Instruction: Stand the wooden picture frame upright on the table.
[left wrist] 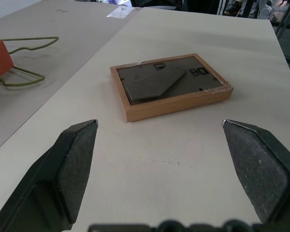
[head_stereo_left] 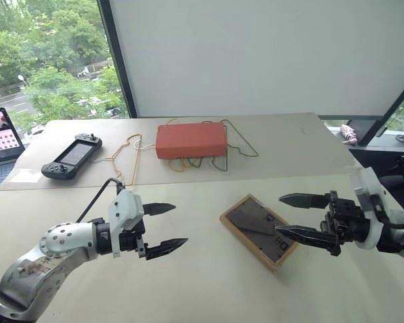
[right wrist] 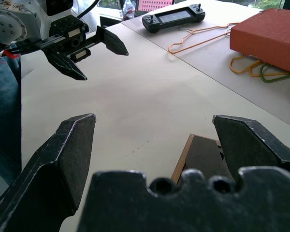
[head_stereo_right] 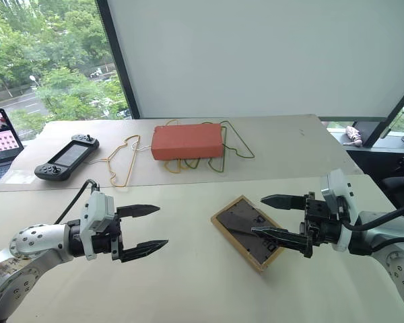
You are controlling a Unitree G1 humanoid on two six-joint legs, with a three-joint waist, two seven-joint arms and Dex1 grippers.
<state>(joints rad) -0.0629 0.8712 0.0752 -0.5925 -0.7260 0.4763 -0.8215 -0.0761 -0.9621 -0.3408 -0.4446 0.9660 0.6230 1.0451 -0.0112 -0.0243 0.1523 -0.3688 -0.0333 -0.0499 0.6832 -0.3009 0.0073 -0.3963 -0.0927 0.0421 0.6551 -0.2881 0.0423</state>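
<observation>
The picture frame is lying crooked and far from my left gripper, so next my right gripper moves back and pushes the frame's outer edge toward my left gripper.
The wooden picture frame lies flat on the beige table, its dark grey back panel and folded stand facing up. It also appears in the left wrist view as the frame, ahead of my left gripper. My left gripper hovers open to the left of the frame, well apart from it, with nothing between its fingers. My right gripper is open above the frame's right end, pointing left, its lower finger crossing over the back panel. Nothing is held.
On the far table sit an orange-red box over yellow and green wire hangers and a black handheld game controller, with a laptop off the table, beyond its left edge. A seam separates the two tabletops.
</observation>
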